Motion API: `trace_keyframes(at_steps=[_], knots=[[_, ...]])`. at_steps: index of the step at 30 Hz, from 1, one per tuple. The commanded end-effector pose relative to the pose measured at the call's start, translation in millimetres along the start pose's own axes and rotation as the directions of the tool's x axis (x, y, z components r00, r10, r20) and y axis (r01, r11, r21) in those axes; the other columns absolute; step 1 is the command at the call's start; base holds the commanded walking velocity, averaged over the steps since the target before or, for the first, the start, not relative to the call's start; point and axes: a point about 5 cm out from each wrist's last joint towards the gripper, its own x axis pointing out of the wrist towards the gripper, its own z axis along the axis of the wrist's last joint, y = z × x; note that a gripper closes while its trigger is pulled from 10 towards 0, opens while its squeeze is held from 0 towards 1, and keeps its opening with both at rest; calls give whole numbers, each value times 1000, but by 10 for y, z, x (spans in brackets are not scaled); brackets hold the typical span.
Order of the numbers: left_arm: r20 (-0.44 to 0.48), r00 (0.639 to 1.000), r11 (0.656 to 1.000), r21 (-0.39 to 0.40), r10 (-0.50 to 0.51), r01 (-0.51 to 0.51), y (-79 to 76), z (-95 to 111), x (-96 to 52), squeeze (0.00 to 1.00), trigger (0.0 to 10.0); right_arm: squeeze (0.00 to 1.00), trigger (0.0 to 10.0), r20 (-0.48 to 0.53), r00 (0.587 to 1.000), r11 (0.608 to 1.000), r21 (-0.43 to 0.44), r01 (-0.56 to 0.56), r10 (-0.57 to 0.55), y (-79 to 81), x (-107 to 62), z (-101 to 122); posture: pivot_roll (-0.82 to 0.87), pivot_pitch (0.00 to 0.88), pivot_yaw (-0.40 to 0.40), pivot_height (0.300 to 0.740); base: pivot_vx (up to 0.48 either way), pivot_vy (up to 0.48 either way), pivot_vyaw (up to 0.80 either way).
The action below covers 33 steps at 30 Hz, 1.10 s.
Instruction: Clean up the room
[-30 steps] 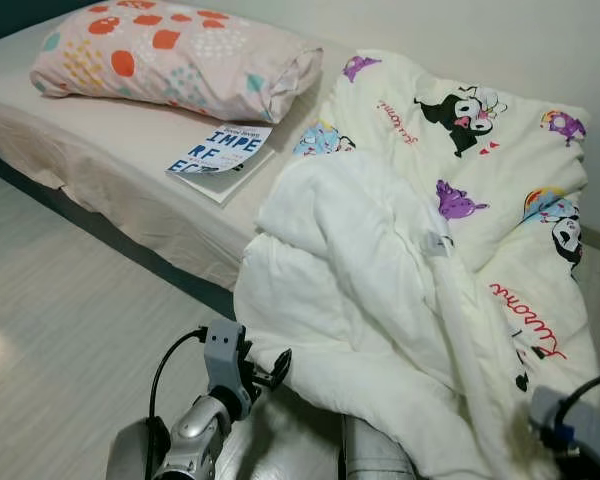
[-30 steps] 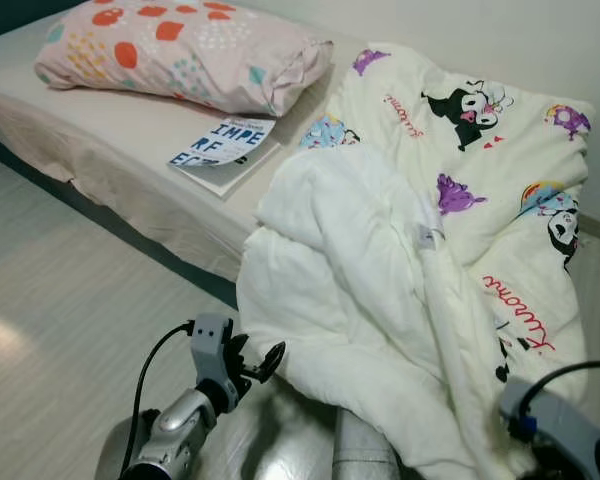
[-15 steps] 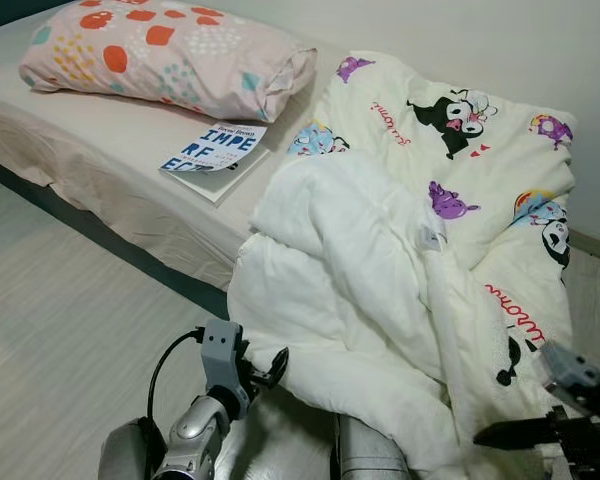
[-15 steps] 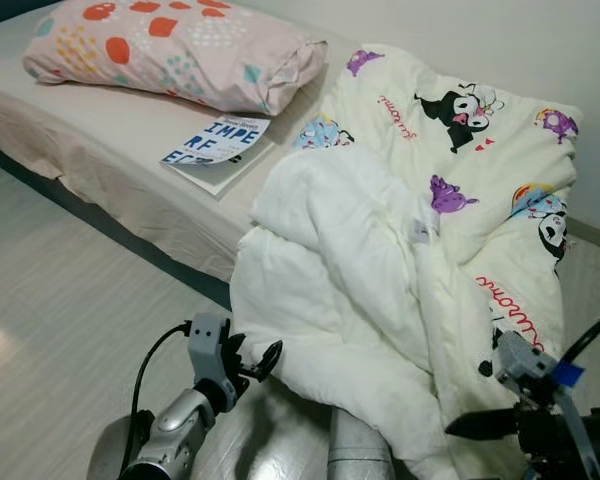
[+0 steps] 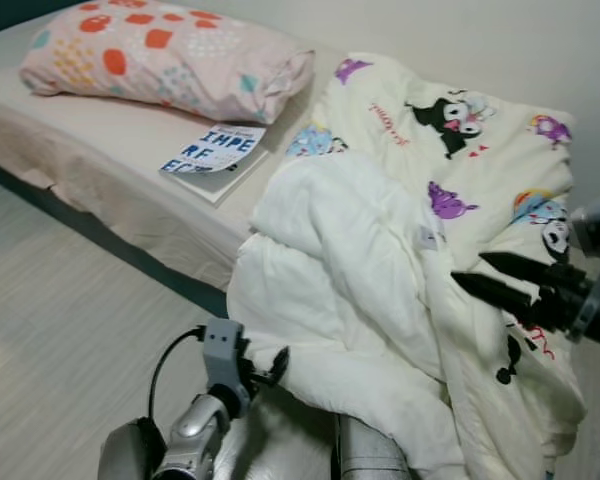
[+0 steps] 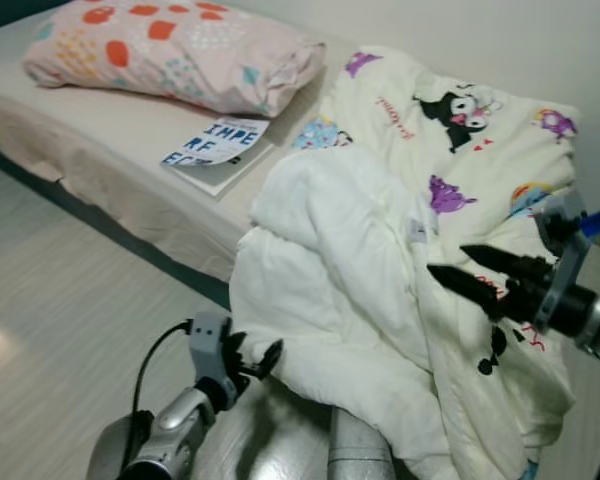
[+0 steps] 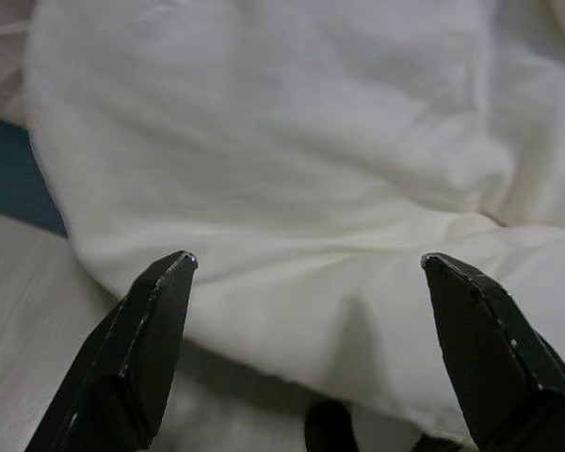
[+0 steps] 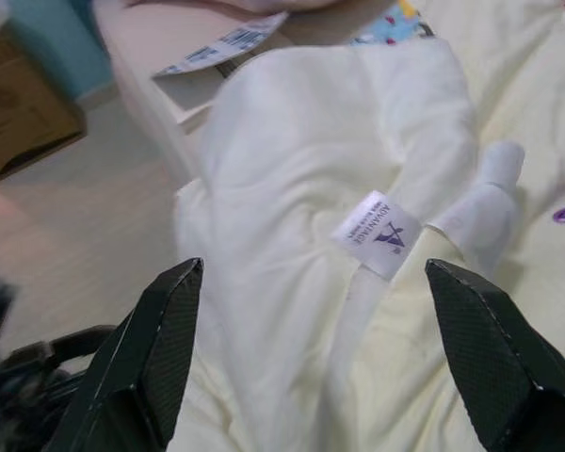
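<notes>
My gripper will unfold the duvet's edge (image 5: pixel 431 240) toward me and uncover more cartoon prints when it pulls the edge, because the white bottom side (image 5: pixel 330 225) is folded over the prints.
A cream duvet (image 5: pixel 360 260) with cartoon prints lies crumpled on the bed, and its white underside spills over the bed's edge toward the floor. My right gripper (image 5: pixel 472 270) is open, raised over the duvet's right part with its fingers pointing left at the folds. In the right wrist view a small white label (image 8: pixel 377 231) on the duvet lies between the open fingers. My left gripper (image 5: pixel 267 372) is open and low, close to the hanging white edge (image 7: pixel 292 188) without touching it.
A pink dotted pillow (image 5: pixel 170 55) and a blue-and-white book (image 5: pixel 212 155) lie on the beige mattress (image 5: pixel 100 170). Pale wood floor (image 5: pixel 60 320) spreads to the left. A brown box (image 8: pixel 24 113) stands on the floor. A wall runs behind the bed.
My right arm has risen from the bottom right corner to above the duvet's right side, fingers pointing left. The left arm has stayed put. The camera shifted slightly.
</notes>
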Motion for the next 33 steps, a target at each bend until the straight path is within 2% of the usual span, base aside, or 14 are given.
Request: trace_keyframes(at_steps=[1, 3, 5, 6, 7, 8, 13, 14, 20, 21, 22, 23, 24, 33], knots=[[-17, 1000, 1000, 5, 18, -18, 55, -44, -59, 0, 10000, 1000, 10000, -1, 997, 997, -3, 73, -73, -78, 35, -78, -187, 231, -14, 429, 0, 0, 0], [-17, 1000, 1000, 5, 18, -18, 55, -44, -59, 0, 10000, 1000, 10000, -1, 997, 997, -3, 73, -73, -78, 35, -78, -187, 231, -14, 429, 0, 0, 0], [-1, 998, 998, 25, 60, -60, 202, 12, -120, 0, 10000, 992, 10000, 26, 992, 992, 27, 126, -127, -118, 224, -169, -145, 248, 2, 429, 0, 0, 0], [6, 996, 996, 36, 84, -84, 290, 45, -159, 0, 10000, 341, 10000, 39, 986, 985, 50, 163, -165, -152, 340, -203, -129, 256, 8, 429, 0, 0, 0], [6, 996, 996, 36, 84, -84, 290, 45, -159, 0, 10000, 341, 10000, 39, 986, 985, 50, 163, -165, -152, 340, -203, -129, 256, 8, 429, 0, 0, 0], [11, 995, 994, 48, 101, -101, 362, 71, -195, 0, 10000, 0, 10000, 46, 979, 978, 68, 196, -200, -180, 433, -226, -114, 263, 12, 429, 0, 0, 0], [18, 992, 990, 63, 122, -123, 471, 112, -266, 0, 10000, 0, 10000, 60, 955, 954, 88, 286, -292, -266, 589, -223, -77, 277, 27, 429, 0, 0, 0], [20, 992, 989, 79, 126, -127, 531, 121, -342, 0, 10000, 0, 10000, 67, 911, 911, 103, 400, -407, -373, 666, -166, -49, 286, 36, 429, 0, 0, 0], [15, 992, 988, 87, 123, -124, 543, 100, -397, 0, 10000, 0, 10000, 50, 867, 866, 113, 488, -495, -460, 677, -157, -39, 293, 37, 429, 0, 0, 0], [11, 993, 989, 88, 121, -122, 531, 75, -420, 0, 10000, 0, 8863, 21, 842, 839, 100, 534, -538, -510, 655, -168, -41, 294, 35, 429, 0, 0, 0], [8, 993, 989, 88, 120, -120, 523, 56, -438, 0, 10000, 0, 8863, 0, 824, 820, 89, 565, -567, -543, 635, -177, -42, 294, 34, 429, 0, 0, 0], [6, 993, 989, 88, 119, -119, 513, 44, -446, 0, 10000, 0, 1412, -11, 812, 810, 78, 582, -583, -566, 626, -181, -44, 293, 33, 429, 0, 0, 0], [6, 993, 989, 84, 119, -119, 500, 39, -441, 0, 10000, 0, 0, -19, 824, 821, 76, 567, -567, -564, 628, -182, -48, 293, 32, 429, 0, 0, 0], [1, 994, 991, 72, 111, -111, 448, 38, -402, 0, 10000, 0, 0, -136, 880, 887, 14, 461, -455, -511, 696, -291, -72, 292, 26, 429, 0, 0, 0]])
